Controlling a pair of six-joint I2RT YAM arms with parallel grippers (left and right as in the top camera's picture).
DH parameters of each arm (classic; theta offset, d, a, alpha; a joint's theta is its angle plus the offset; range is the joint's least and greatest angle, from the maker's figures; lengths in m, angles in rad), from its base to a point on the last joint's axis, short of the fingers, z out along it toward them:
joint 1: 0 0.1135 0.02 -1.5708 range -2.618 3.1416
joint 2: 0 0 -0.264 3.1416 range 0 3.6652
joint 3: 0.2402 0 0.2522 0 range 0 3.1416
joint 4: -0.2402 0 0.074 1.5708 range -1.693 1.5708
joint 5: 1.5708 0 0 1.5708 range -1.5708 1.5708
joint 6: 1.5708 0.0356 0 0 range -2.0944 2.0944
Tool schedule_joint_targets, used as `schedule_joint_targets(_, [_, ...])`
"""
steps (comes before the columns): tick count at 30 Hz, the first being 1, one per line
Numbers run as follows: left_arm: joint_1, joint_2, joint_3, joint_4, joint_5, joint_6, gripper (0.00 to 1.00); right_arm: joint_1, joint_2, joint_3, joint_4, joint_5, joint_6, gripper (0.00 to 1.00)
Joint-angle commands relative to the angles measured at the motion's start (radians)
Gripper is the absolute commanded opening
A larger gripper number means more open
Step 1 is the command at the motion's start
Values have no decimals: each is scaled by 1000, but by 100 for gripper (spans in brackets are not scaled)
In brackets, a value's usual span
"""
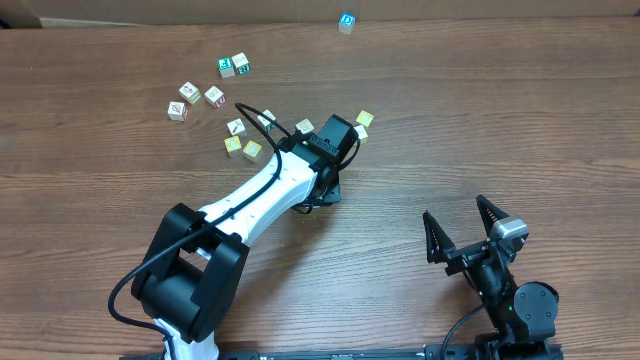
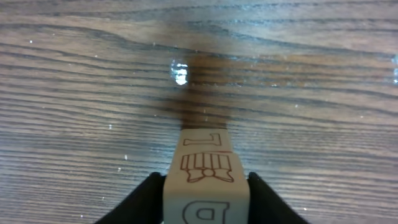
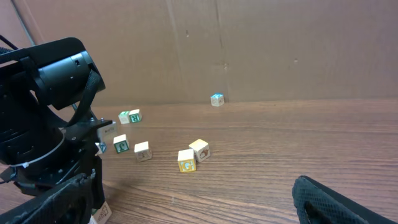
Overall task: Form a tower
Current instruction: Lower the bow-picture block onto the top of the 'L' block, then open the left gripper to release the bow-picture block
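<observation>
Next, my left gripper opens, moves lower and squeezes both cubes (image 2: 206,152) into line before stacking more, because the D cube sticks out past one edge of the cube (image 2: 232,151) below.
My left gripper (image 2: 206,182) is shut on a pale cream cube (image 2: 206,158), its black fingers (image 2: 146,202) pressed against both sides. The cube shows a red-brown letter L with a drawing on one face and a D on the nearer face. In the overhead view the left arm reaches to the table's middle, and its gripper (image 1: 328,188) points down and hides the cube. The right wrist view shows that cube (image 3: 99,214) low by the tabletop. A tower of two cubes shows in the left wrist view. My right gripper (image 1: 462,228) stands open and empty at the front right.
Loose cubes lie behind the left arm: a green pair (image 1: 234,66), red-marked ones (image 1: 190,92), yellow ones (image 1: 252,150) and two more (image 1: 363,125) just right of the wrist. A blue cube (image 1: 346,21) sits at the far edge by the cardboard wall (image 3: 280,50).
</observation>
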Motion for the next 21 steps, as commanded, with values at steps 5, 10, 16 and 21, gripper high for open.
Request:
schedule_joint_targets(5, [1,2,-3,-3,23,-3,60,-5,-9,-10,5,0,2,100])
schedule_joint_targets(10, [0,2,-3,-3,24,-3,65,-5,-9,-10,5,0,2,100])
schedule_joint_targets(16, [-1,2,-13,-3,24,-4,63,-5,-9,-10,5,0,2,100])
schedule_joint_targets(21, [0,2,-44,43,22,-3,58,-5,-9,-10,5,0,2,100])
